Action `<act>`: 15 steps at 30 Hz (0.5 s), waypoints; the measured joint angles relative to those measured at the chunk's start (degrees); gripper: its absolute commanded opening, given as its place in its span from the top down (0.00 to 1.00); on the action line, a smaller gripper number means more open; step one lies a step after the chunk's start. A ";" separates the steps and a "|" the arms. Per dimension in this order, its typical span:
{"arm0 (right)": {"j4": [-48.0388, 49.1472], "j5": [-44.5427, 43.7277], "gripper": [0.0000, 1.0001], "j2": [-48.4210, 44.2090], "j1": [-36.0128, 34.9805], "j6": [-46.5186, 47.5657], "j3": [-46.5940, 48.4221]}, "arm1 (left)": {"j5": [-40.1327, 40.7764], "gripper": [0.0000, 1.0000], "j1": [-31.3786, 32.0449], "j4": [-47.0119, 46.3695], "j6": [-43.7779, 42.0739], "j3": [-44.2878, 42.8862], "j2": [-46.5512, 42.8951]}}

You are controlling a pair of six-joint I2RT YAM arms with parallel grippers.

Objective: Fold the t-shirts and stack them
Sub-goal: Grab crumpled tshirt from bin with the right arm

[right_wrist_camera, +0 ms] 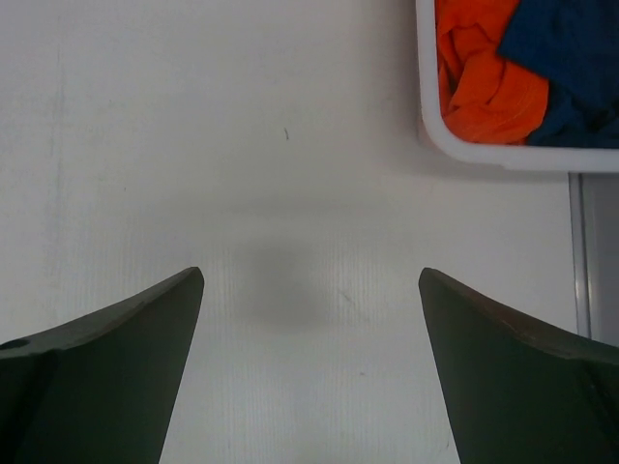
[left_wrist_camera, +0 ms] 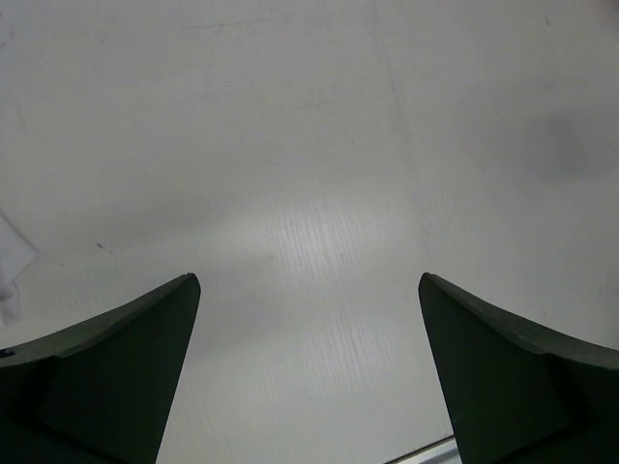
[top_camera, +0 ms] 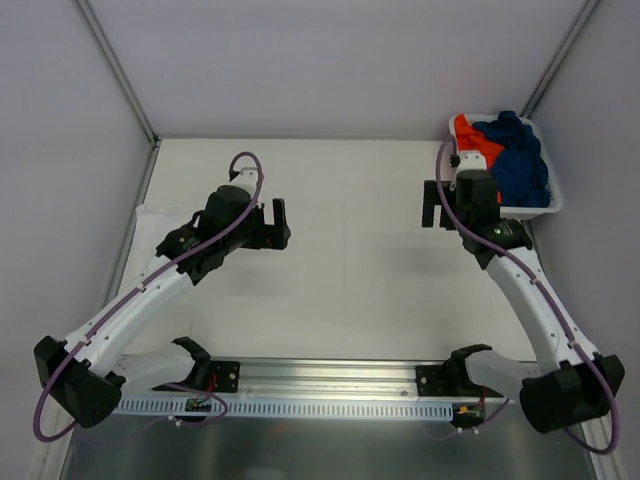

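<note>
The navy blue t-shirt (top_camera: 521, 165) is on top of the orange t-shirt, open from above, so the robot's right gripper keeps going to the basket until it closes on navy cloth (top_camera: 513, 130).
An orange t-shirt (top_camera: 470, 137) and a navy blue t-shirt (top_camera: 517, 158) lie bunched in a white basket (top_camera: 537, 209) at the table's far right corner. In the right wrist view the orange t-shirt (right_wrist_camera: 479, 82) and the navy t-shirt (right_wrist_camera: 571, 53) fill the basket (right_wrist_camera: 484, 155) at the upper right. A white t-shirt (top_camera: 155, 218) lies flat at the left edge, partly under the left arm; its corner (left_wrist_camera: 12, 266) shows in the left wrist view. My left gripper (top_camera: 283, 224) (left_wrist_camera: 309, 280) hovers open over bare table. My right gripper (top_camera: 428, 206) (right_wrist_camera: 311, 273) is open and empty, just left of the basket.
Grey walls with metal posts (top_camera: 120, 75) close in the table on three sides. A metal rail (top_camera: 330, 385) carrying the arm bases runs along the near edge. The table's right edge (right_wrist_camera: 580, 251) shows beside the basket.
</note>
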State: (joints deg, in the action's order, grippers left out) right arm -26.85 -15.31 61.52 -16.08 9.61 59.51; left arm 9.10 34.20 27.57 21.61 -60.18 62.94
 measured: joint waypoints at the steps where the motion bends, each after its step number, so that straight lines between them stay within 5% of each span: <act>1: 0.13 -0.48 0.01 2.01 0.15 1.18 1.70 | -0.79 0.01 0.00 -0.83 -0.24 0.87 -1.33; 10: -3.23 2.54 0.01 40.81 17.97 -0.13 37.55 | -1.46 0.01 0.00 -4.87 -1.40 3.80 -7.37; 15: -8.83 -0.66 0.01 56.96 21.46 -0.26 55.54 | -0.96 0.01 0.00 -5.18 -1.40 5.64 -7.45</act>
State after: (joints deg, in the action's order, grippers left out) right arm -35.68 -15.97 118.48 5.39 9.34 115.04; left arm 8.14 34.20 22.39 20.21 -54.54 55.48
